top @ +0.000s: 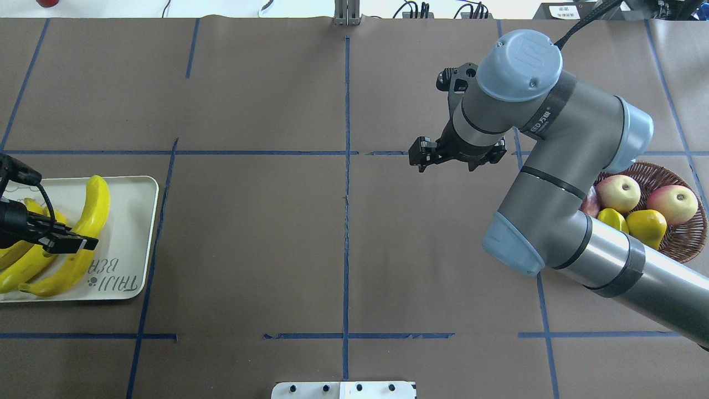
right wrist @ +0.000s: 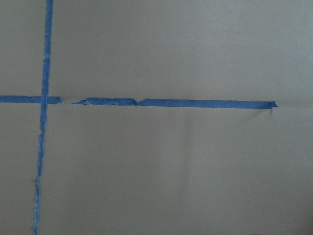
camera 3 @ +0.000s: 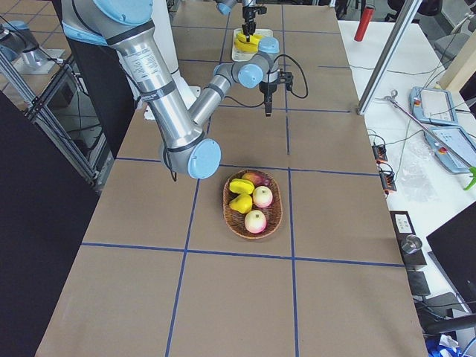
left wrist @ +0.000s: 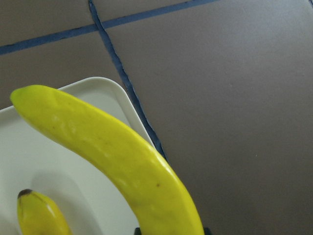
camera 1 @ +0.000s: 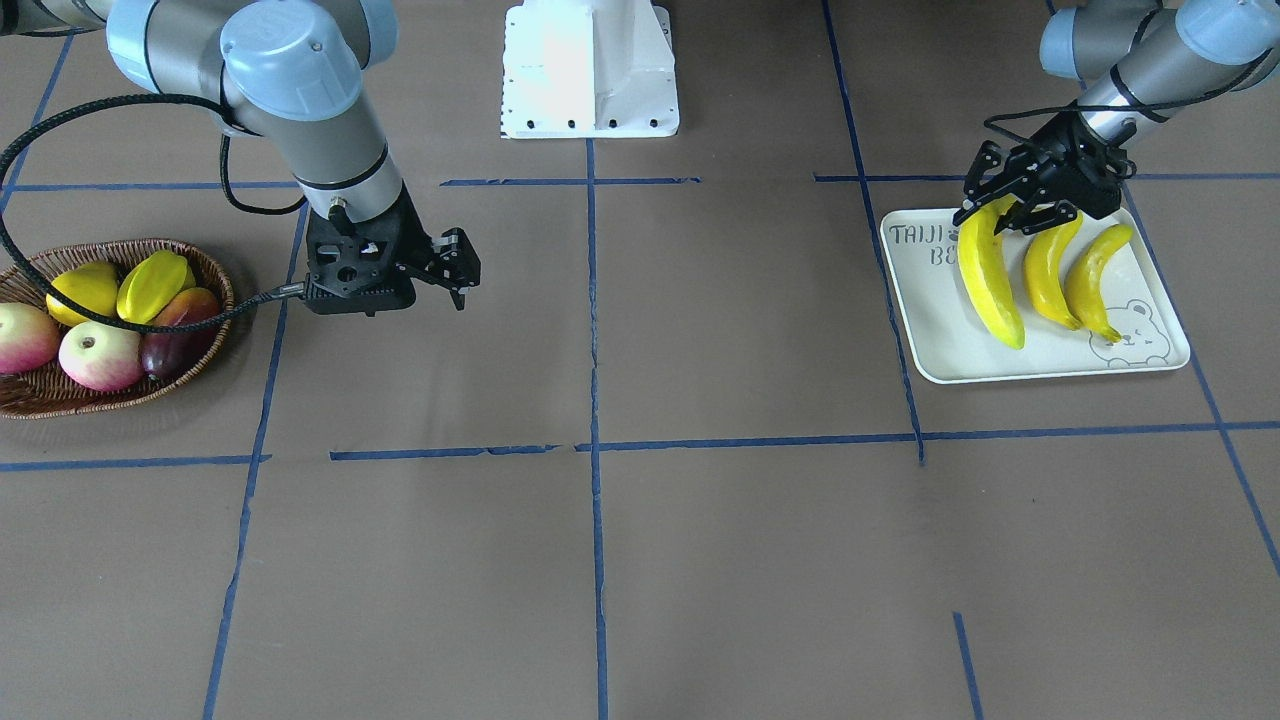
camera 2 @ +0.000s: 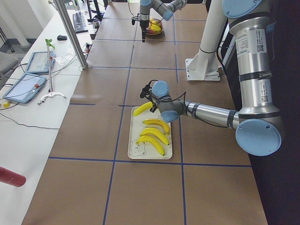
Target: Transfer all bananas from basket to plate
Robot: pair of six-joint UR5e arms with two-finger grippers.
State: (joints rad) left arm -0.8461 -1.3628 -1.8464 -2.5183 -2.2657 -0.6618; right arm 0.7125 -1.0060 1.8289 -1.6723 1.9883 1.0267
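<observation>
The banana in my left gripper hangs over the edge of the plate, beside the other bananas (camera 2: 157,123), so next I move it back a little over the free lettered strip (camera 1: 930,274) before lowering it.
Above the plate (camera 1: 940,345) (top: 135,221), my left gripper (camera 1: 1012,208) (top: 75,244) is shut on the stem end of one banana (camera 1: 990,280) (top: 94,213) (left wrist: 122,161). That banana hangs over the plate's edge. Three other bananas (camera 1: 1050,275) (camera 1: 1097,270) lie on the plate. My right gripper (top: 457,159) hangs open and holds nothing, above bare table between the middle and the basket (camera 1: 40,405) (top: 684,252). In the basket I see apples, yellow fruit, a yellow-green ridged starfruit and a dark red fruit.
The right arm's elbow and forearm (top: 581,221) reach over the basket's near side in the overhead view. The white robot base (camera 1: 590,70) stands at the table's back middle. Blue tape lines cross the brown table cover.
</observation>
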